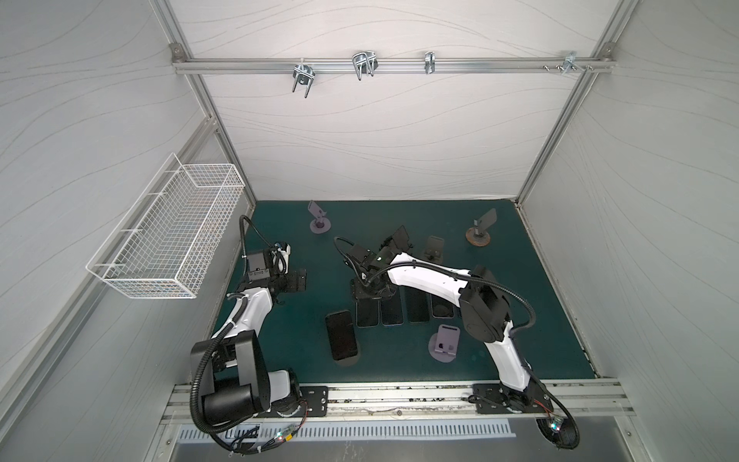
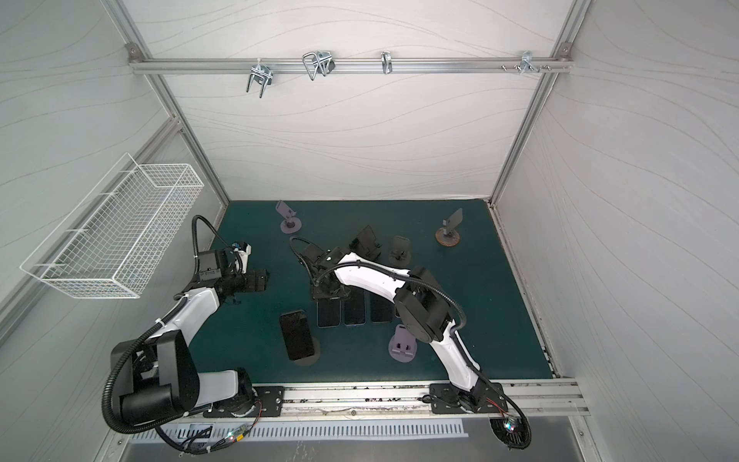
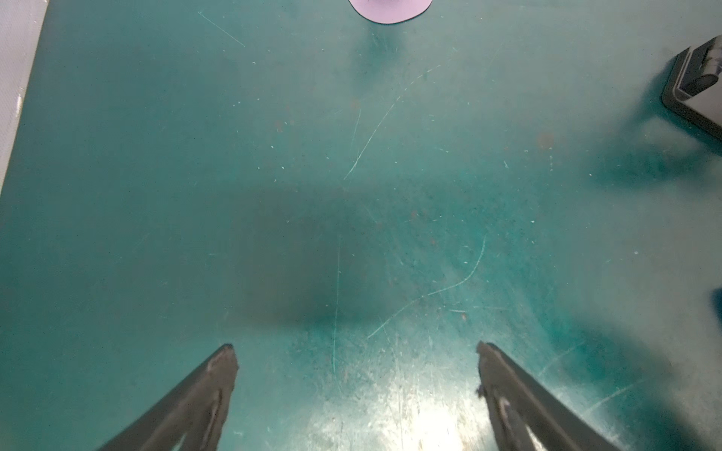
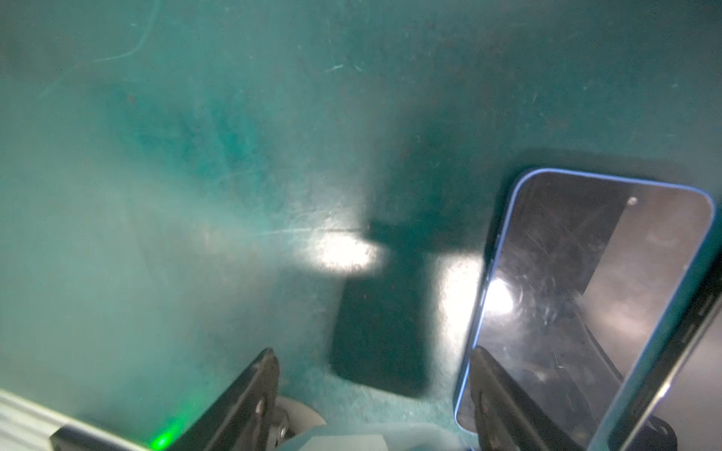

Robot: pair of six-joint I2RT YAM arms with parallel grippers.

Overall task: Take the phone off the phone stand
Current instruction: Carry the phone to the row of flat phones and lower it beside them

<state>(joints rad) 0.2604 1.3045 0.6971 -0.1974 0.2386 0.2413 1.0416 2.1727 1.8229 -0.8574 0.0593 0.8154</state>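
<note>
The phone lines up beside the blue-edged phone, over open mat (image 4: 382,334). My right gripper should keep lowering the mint phone (image 4: 368,442) until it lies flat, then let go.
A black phone (image 1: 340,335) (image 2: 296,334) leans on a dark round-based phone stand (image 1: 348,360) (image 2: 308,359) near the front middle of the green mat in both top views. My right gripper (image 1: 366,290) (image 4: 374,353) holds another phone behind it, at the left end of a row of flat phones. In the right wrist view one of its fingers (image 4: 504,394) overlaps the blue-edged phone (image 4: 586,293) lying flat. My left gripper (image 1: 298,280) (image 3: 355,346) stands open over bare mat to the left, holding nothing.
Several phones (image 1: 417,306) lie side by side mid-mat. Empty stands: purple ones (image 1: 444,344) (image 1: 320,219) (image 3: 390,9), a black one (image 1: 400,240) (image 3: 695,90), a grey one (image 1: 434,248) and an orange-based one (image 1: 480,231). A white wire basket (image 1: 172,228) hangs on the left wall.
</note>
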